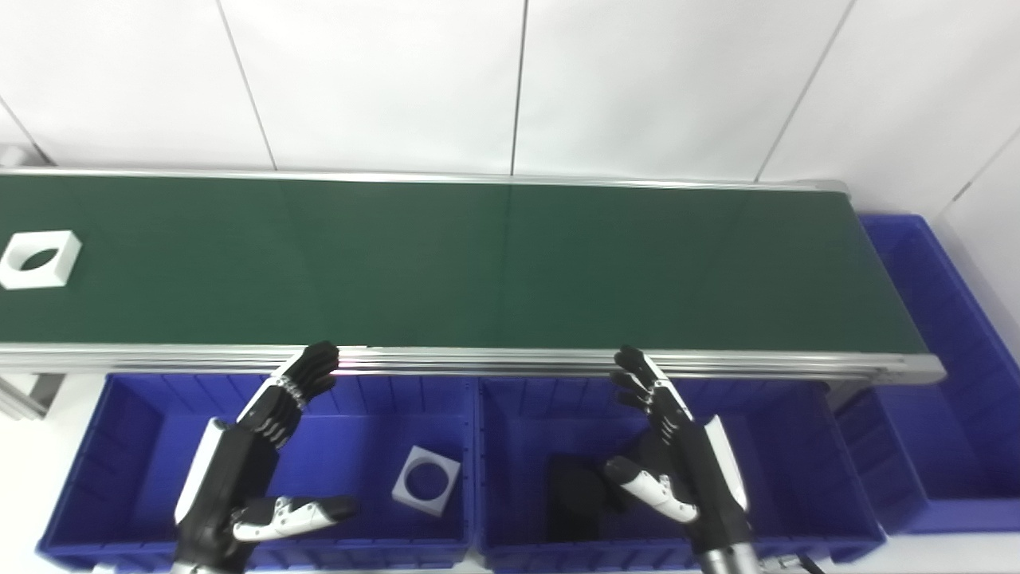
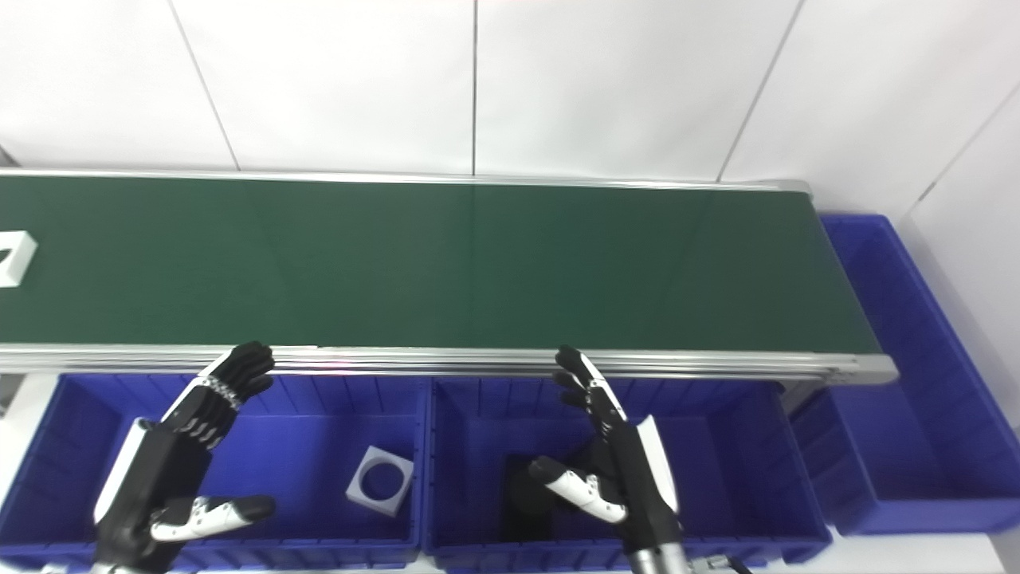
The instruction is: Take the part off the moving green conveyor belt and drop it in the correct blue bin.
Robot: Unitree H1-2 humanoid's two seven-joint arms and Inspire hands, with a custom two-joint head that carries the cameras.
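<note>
My gripper will drop the white square part (image 1: 39, 259), and the part should tip over and come to rest flat with its hole up, because its twin in the blue bin (image 1: 426, 480) lies that way.
A white square part with a round hole (image 1: 40, 258) lies on the green conveyor belt (image 1: 478, 263) at its far left; the right eye view (image 2: 14, 257) cuts it at the edge. My left hand (image 1: 255, 454) is open and empty above the left blue bin (image 1: 127, 446). My right hand (image 1: 677, 454) is open and empty above the middle blue bin (image 1: 789, 462). Both hands hover just short of the belt's near rail, far from the part.
The left bin holds a white square part with a hole (image 1: 426, 481). The middle bin holds a black part (image 1: 575, 498), partly behind my right hand. A third blue bin (image 1: 940, 359) stands past the belt's right end. A white wall backs the belt.
</note>
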